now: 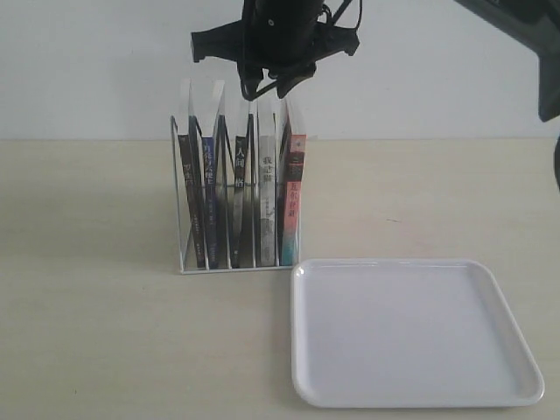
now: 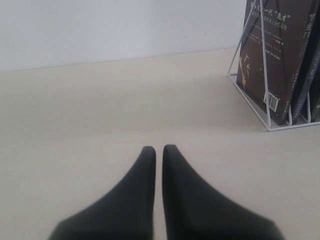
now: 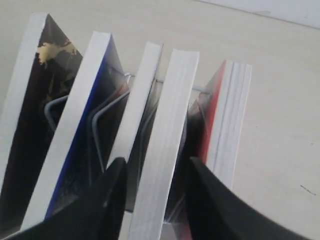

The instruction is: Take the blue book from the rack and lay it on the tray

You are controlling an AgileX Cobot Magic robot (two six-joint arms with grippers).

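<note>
My right gripper's open fingers are on both sides of the pale grey-spined book (image 3: 162, 150). I should move them left along the rack toward the black-spined book before I lower them.
The white wire rack (image 1: 185, 254) stands on the table with several upright books in it. The blue book (image 1: 208, 188) is second from the left, its blue spine facing the exterior camera. From above, its page edge and blue cover (image 3: 75, 145) sit left of my right gripper (image 3: 156, 167). That gripper (image 1: 269, 89) hovers open just above the book tops, one finger on each side of a pale grey-spined book (image 3: 167, 150), apart from the blue book. The white tray (image 1: 302, 280) lies empty in front of the rack, to its right. My left gripper (image 2: 159, 149) is shut and empty, out of the exterior camera's view, facing bare table beside the rack (image 2: 265, 85).
Black-spined books (image 1: 240, 188) and a red-spined book (image 1: 296, 188) fill the other slots. A dark-covered book (image 2: 270, 55) faces the left wrist camera at the rack's end. Part of my right arm (image 1: 534, 35) crosses the upper right corner.
</note>
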